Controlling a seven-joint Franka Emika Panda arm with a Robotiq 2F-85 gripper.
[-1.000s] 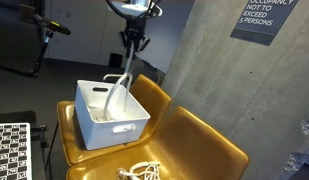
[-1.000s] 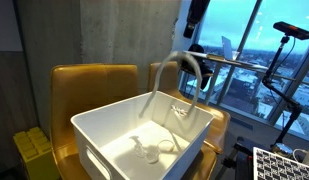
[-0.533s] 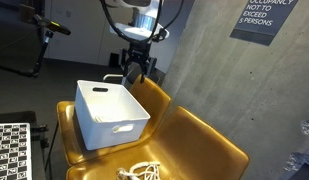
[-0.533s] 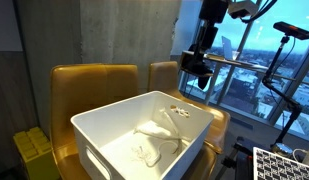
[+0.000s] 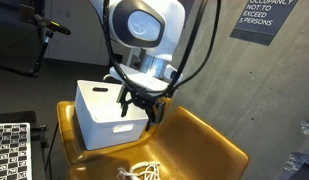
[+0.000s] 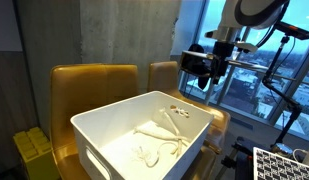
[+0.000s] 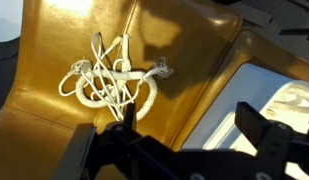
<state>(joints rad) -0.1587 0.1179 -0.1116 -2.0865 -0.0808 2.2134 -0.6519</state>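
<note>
The white rope's frayed end (image 7: 161, 69) is lying free of the rope's loops, so the robot's gripper should keep going down toward that end until its fingers are on both sides of it.
My gripper (image 5: 140, 106) hangs open and empty just beside the white bin (image 5: 106, 122), still high over the mustard-yellow seat (image 5: 206, 142). In the wrist view its two dark fingers stand wide apart, with the gripper (image 7: 194, 128) straddling the edge between seat (image 7: 54, 135) and bin (image 7: 266, 86). A white rope (image 6: 160, 135) lies loose on the floor of the bin (image 6: 109, 135). A second tangled white rope rests on the seat, also visible as the bundle (image 5: 142, 172) near the seat's front edge. In an exterior view the gripper (image 6: 204, 72) is past the bin's far corner.
The bin stands on a row of yellow seats against a concrete wall with a sign (image 5: 264, 20). A checkerboard panel (image 5: 9, 150) sits at the near corner. A yellow crate (image 6: 32, 150), a window and a tripod (image 6: 284, 60) flank the seats.
The gripper opened and let the white rope drop into the bin. It then came down from above the bin to beside it, over the seat.
</note>
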